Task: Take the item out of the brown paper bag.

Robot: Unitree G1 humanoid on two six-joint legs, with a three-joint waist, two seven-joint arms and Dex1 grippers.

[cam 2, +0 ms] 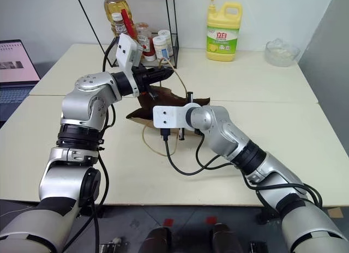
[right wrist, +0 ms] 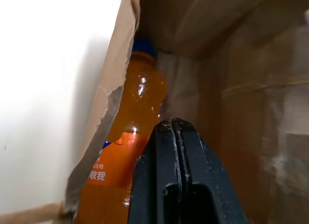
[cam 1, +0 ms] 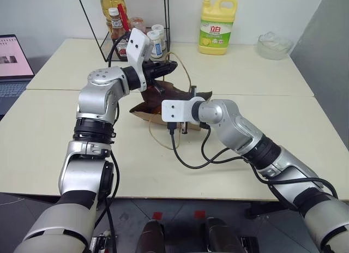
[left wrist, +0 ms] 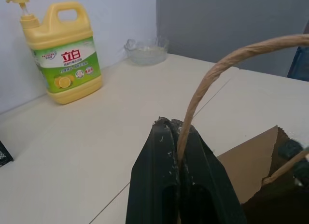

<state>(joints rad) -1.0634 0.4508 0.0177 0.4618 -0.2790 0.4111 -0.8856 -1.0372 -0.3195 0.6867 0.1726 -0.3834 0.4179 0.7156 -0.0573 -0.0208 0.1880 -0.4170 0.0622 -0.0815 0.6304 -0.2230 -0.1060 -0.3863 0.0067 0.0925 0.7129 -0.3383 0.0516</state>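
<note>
My right gripper's shut fingers are beside the orange drink bottle (right wrist: 140, 98), which lies against the bag's side, so next I open them around the bottle's label (right wrist: 119, 159) before lifting.
The brown paper bag (cam 1: 170, 92) lies crumpled at the middle of the table, its mouth held up. My left gripper (left wrist: 173, 125) is shut on one of its beige cord handles (left wrist: 212, 74) and holds it above the table; the same gripper (cam 1: 172, 66) shows over the bag in the left eye view. My right gripper (right wrist: 173, 123) is inside the bag's mouth, shut with nothing between its fingers. Just beyond and beside its tips lies the item (right wrist: 139, 105), an orange drink bottle with a blue cap (right wrist: 143, 46), resting against the torn paper wall.
A yellow detergent jug (cam 1: 217, 25) and a glass bowl (cam 1: 274, 44) stand at the table's far edge. A wire rack (cam 1: 166, 24) with sauce bottles (cam 1: 116, 24) stands behind the bag. A laptop (cam 1: 13, 62) sits at the far left.
</note>
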